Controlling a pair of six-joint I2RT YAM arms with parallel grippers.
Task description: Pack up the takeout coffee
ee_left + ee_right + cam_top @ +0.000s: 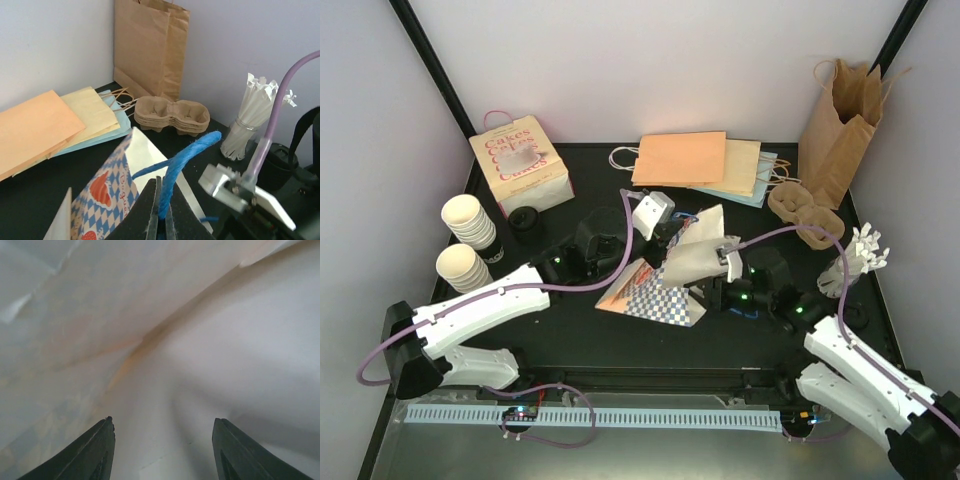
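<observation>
The bag's sides come together in a narrow crease (142,342) in front of my open right gripper, so that gripper should close and push the bag's white inside (230,355) wide.
Two stacks of cream ribbed paper cups (467,222) stand at the table's left, with black lids (526,222) just right of them. A blue-checked paper bag (655,292) lies in the middle, its mouth lifted. My left gripper (665,222) is shut on the bag's blue rope handle (187,155) and holds it up; in the left wrist view the left gripper (162,217) pinches the rope. My right gripper (162,427) is open and reaches inside the bag, with only the bag's white inner wall (165,340) around it. No cup is in either gripper.
A cream Cakes box (520,165) stands at back left. Flat orange and yellow bags (685,158) lie at the back. An upright brown bag (837,130), stacked pulp cup carriers (805,212) and a bundle of white straws (855,260) are at the right.
</observation>
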